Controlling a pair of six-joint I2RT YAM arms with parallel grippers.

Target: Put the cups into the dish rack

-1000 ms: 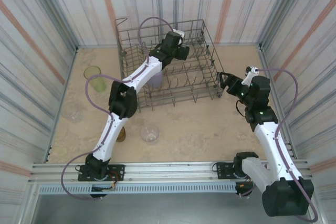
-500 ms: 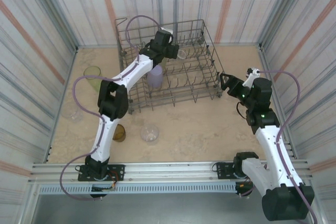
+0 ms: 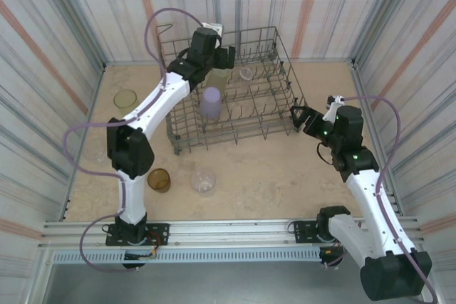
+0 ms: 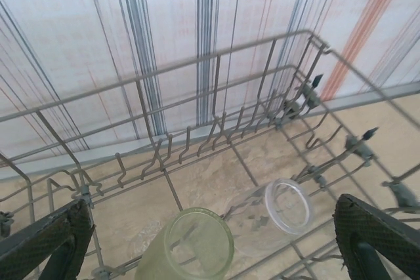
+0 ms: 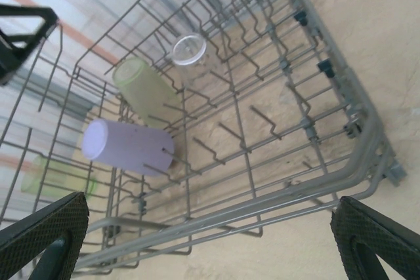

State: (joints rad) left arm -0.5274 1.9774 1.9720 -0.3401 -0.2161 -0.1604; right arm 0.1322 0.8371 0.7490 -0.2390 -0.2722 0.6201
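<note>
My left gripper should keep nearing the amber cup's rim (image 3: 169, 178) until its fingers close, as the amber cup (image 3: 159, 181) stands opening up, free of the dish rack and clear cup.
The dish rack (image 3: 285, 69) stands at the back middle of the table. Inside it are a lavender cup (image 3: 210, 102), a pale yellow-green cup (image 3: 219, 80) and a clear cup (image 3: 246, 73). My left gripper (image 3: 222, 60) hovers open over the rack's back left, just above the yellow-green cup (image 4: 197, 246) and the clear cup (image 4: 283, 206), holding nothing. My right gripper (image 3: 299, 117) is open and empty just outside the rack's right front corner, facing the lavender cup (image 5: 128, 145). On the table stand a yellow-green cup (image 3: 126, 98), an amber cup (image 3: 158, 179) and a clear cup (image 3: 204, 181).
Striped walls close in the table on three sides. A faint clear cup (image 3: 97, 153) stands near the left wall, beside my left arm's elbow. The rack's front rail (image 5: 262, 201) runs right in front of my right gripper. The amber cup and the clear cup stand between the rack and the arm bases.
My left gripper has drawn back and to the left over the rack, leaving the cups below it. My right gripper has edged left towards the rack's corner and stayed open.
</note>
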